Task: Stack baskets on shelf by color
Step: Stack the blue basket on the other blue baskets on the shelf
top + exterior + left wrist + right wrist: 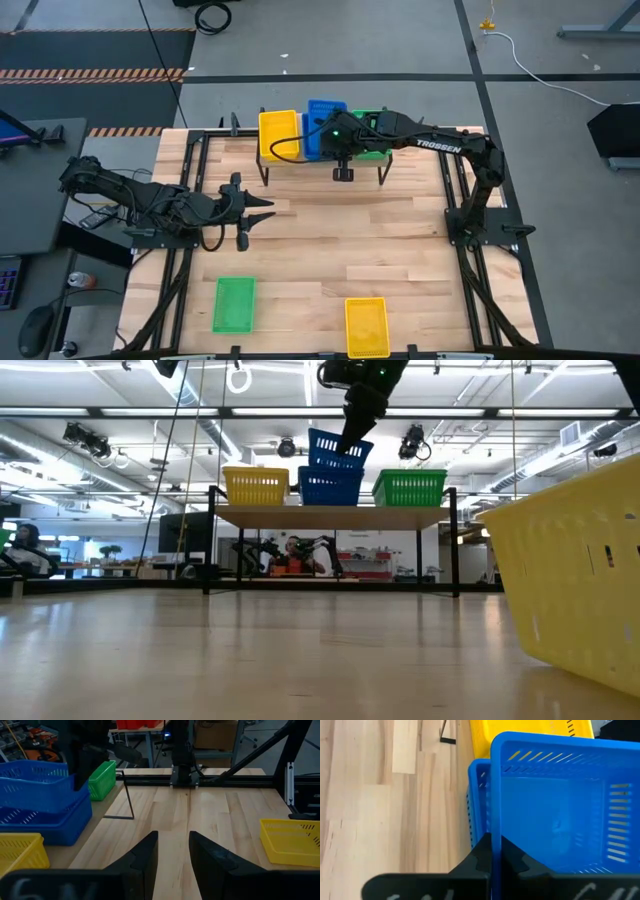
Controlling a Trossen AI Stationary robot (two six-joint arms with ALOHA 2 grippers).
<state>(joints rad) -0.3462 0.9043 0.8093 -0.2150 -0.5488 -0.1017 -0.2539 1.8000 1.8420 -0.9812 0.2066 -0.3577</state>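
Note:
I should let go of the upper blue basket (336, 449) with my right gripper so it settles, since it sits tilted in the lower blue basket, then pinch both blue rims (335, 470) together to straighten them.
On the shelf (325, 165) at the table's far middle stand a yellow basket (279, 134), a blue basket (330, 487) and a green basket (408, 487). A second blue basket (340, 448) sits tilted on top of the blue one. My right gripper (355, 432) reaches down from above it and is shut on it. My left gripper (262, 212) hovers open over the table's left middle, away from every basket. One green basket (234, 304) and one yellow basket (367, 326) lie flat on the tabletop near its near edge. My right gripper pinches the upper blue basket by the rim of one side wall (492, 837), one finger inside the basket and one outside. The fingers come from above, pointing down. The basket is tilted, and its lower part meets the blue basket underneath (477, 805).
The shelf's thin black legs (264, 170) stand on the slatted tabletop. A black frame (190, 170) runs along the table's left and right sides. Bare wood lies between the shelf and the two baskets at the near edge. People and benches show in the room beyond.

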